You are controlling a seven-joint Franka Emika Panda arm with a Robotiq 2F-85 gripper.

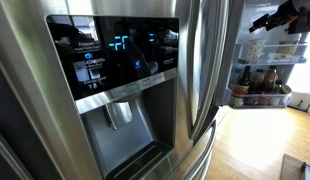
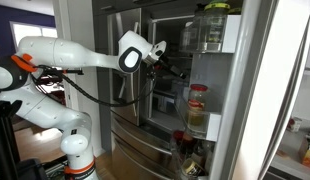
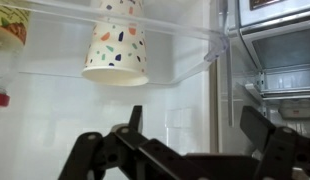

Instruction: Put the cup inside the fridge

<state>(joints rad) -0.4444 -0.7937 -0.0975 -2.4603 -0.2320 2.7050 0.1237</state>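
The cup (image 3: 117,42) stands outside the gap between my gripper's open fingers, so next I go outward toward the cup and pinch its rim (image 3: 141,77) before lifting it clear.
The cup (image 3: 117,45) is white paper with coloured specks. In the wrist view, which is upside down, it stands in a clear plastic bin (image 3: 185,30) on the fridge's open door (image 3: 55,120). My gripper (image 3: 195,125) is open and empty, its two black fingers spread apart, a short way back from the cup. The stainless-steel fridge (image 1: 35,90) with its black dispenser panel (image 1: 115,50) fills an exterior view. In both exterior views my gripper (image 1: 270,20) (image 2: 180,70) reaches into the open fridge (image 2: 125,100). In the first exterior view the cup stands on the door shelf, below my gripper.
The open door's shelves hold jars and bottles (image 2: 198,105) (image 1: 260,85). A food container (image 3: 10,30) sits on the same shelf beside the cup. A drawer front and inner frame (image 3: 280,60) stand close to one side of the gripper.
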